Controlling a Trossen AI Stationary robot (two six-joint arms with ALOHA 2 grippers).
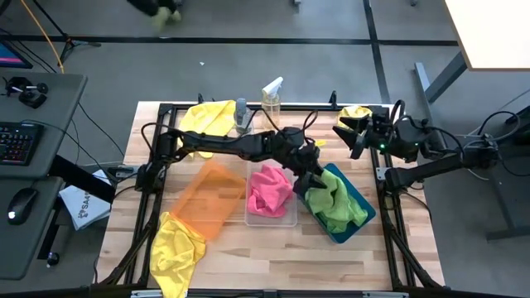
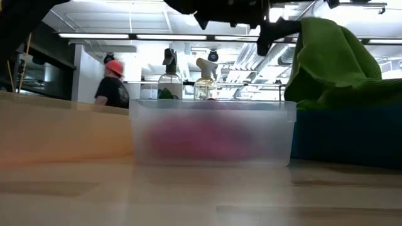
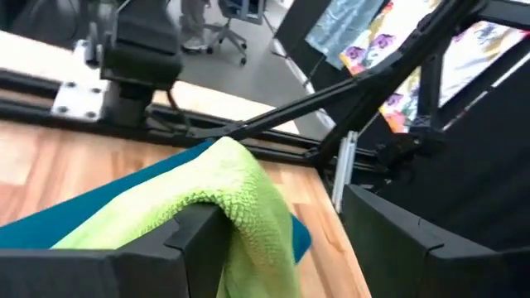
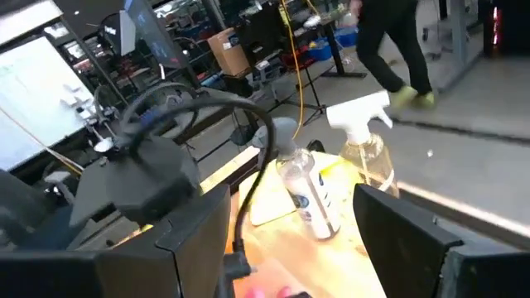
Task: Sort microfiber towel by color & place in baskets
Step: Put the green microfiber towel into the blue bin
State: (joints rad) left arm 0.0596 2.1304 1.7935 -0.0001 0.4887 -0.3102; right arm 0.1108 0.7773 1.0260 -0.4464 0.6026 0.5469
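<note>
The lime green towel's fold (image 3: 238,175) hangs over my left gripper's finger. My left gripper should move back out of the way, and my right gripper should push the towel into the teal basket (image 1: 338,209).
My left gripper (image 1: 310,180) (image 3: 281,215) hovers open over the teal basket (image 1: 358,217), which holds a heap of lime green towels (image 1: 335,203) (image 2: 333,63). The clear basket (image 1: 272,219) (image 2: 213,132) holds pink towels (image 1: 269,190). The orange basket (image 1: 211,199) lies beside it and looks empty. Yellow towels lie at the far left (image 1: 207,116), the near left (image 1: 178,252) and the far right (image 1: 356,112). My right gripper (image 1: 352,136) (image 4: 290,223) is open and empty in the air near the far-right yellow towel. My left gripper is open, and the top fold of a lime green towel (image 3: 240,190) lies draped over one finger (image 3: 186,240). The cloth hangs down past that finger, slack, toward the teal basket (image 3: 99,207). The other finger (image 3: 389,232) stands apart from it.
Two clear spray bottles (image 1: 272,98) (image 4: 364,157) stand at the far edge between the yellow towels. A dark frame (image 1: 157,141) rims the table. A person (image 2: 113,85) is in the room beyond. Bare wood shows along the near edge (image 1: 273,261).
</note>
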